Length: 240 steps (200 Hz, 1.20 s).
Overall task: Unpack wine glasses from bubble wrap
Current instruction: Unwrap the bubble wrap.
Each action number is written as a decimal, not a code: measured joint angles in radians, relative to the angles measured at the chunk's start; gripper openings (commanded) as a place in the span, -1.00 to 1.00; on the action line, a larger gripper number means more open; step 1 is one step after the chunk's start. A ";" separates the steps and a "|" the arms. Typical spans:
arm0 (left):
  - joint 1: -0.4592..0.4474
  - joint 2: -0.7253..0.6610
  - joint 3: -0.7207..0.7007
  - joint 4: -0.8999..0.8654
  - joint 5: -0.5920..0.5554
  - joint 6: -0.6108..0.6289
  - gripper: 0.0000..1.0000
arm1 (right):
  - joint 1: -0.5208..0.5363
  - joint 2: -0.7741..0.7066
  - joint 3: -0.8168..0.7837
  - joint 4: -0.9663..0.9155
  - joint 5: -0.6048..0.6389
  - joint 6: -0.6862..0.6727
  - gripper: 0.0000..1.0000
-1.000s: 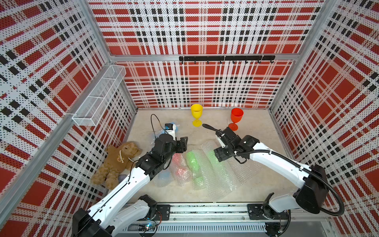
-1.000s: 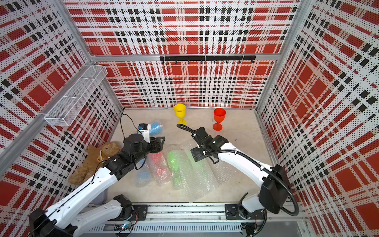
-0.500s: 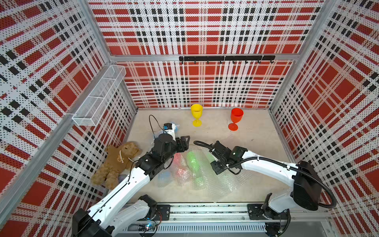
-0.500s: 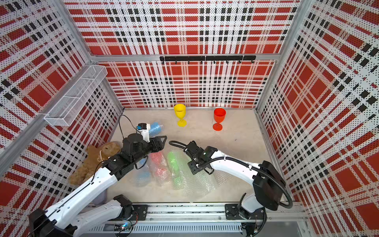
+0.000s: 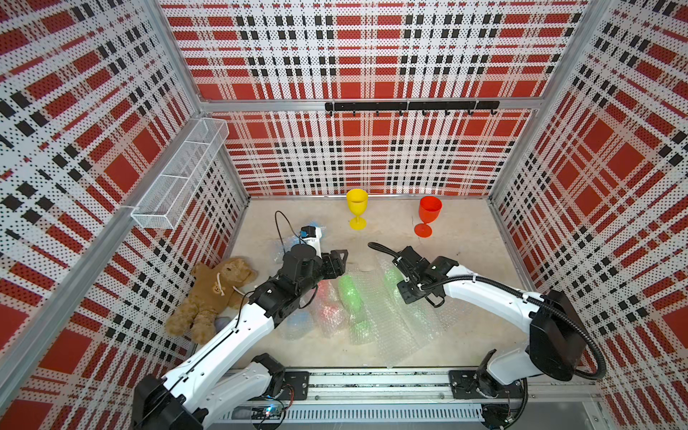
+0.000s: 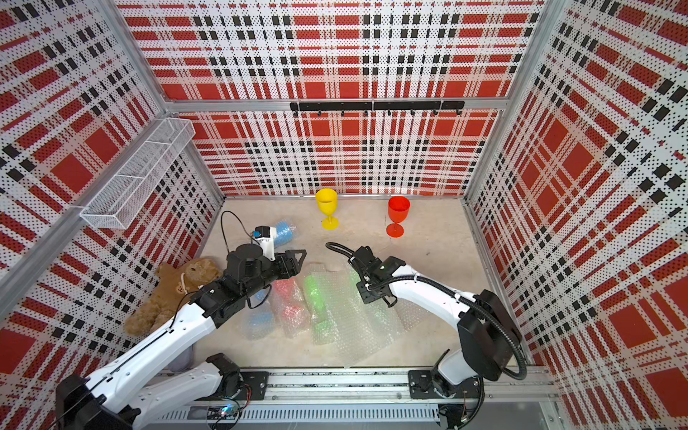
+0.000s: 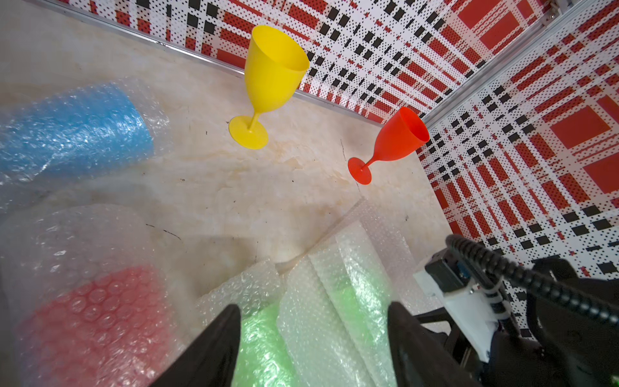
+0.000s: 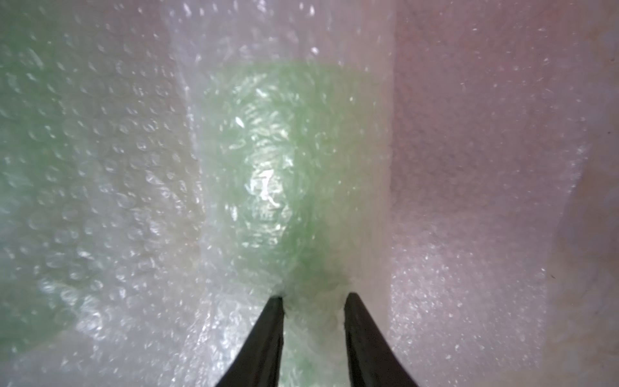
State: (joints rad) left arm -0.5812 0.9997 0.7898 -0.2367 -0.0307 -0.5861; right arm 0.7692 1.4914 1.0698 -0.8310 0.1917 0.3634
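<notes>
My right gripper sits midway across the rolled wrap [image 8: 313, 280], so next my left gripper steadies the green glass while my right gripper peels the wrap's edge [image 8: 206, 277].
A yellow wine glass [image 5: 356, 208] and a red wine glass [image 5: 428, 214] stand unwrapped near the back wall. Several glasses lie rolled in bubble wrap in front of them: a blue one [image 6: 283, 231] at the back left, then a blue one [image 5: 298, 322], a red one [image 5: 327, 301] and a green one [image 5: 350, 294] side by side. My right gripper [image 8: 313, 298] points down, its jaws pinching the wrap round another green glass [image 8: 268, 160]. My left gripper [image 7: 313, 306] hovers open over the wrapped green glass [image 7: 261, 351], holding nothing.
A brown teddy bear [image 5: 216, 290] lies against the left wall beside my left arm. A loose bubble wrap sheet [image 5: 402, 327] spreads toward the front rail. A white wire basket [image 5: 178, 178] hangs on the left wall, and a black hook rail [image 5: 409, 106] on the back wall.
My right gripper came down onto the wrapped green glass, and its jaws narrowed onto the wrap. My left arm barely moved.
</notes>
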 measured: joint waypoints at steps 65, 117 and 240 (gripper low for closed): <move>-0.034 0.047 0.000 0.005 0.000 -0.001 0.42 | 0.080 -0.078 0.040 -0.009 -0.083 -0.034 0.49; -0.037 0.050 0.000 0.005 -0.007 -0.001 0.42 | 0.105 -0.036 -0.003 -0.008 -0.080 -0.037 0.50; -0.038 0.050 0.000 0.006 -0.009 -0.013 0.43 | 0.122 -0.016 -0.015 -0.031 0.069 -0.050 -0.74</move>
State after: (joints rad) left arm -0.6189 1.0492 0.7898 -0.2302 -0.0395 -0.5987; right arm 0.8913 1.4750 1.0550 -0.8616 0.2604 0.3138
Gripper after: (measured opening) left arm 0.714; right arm 0.215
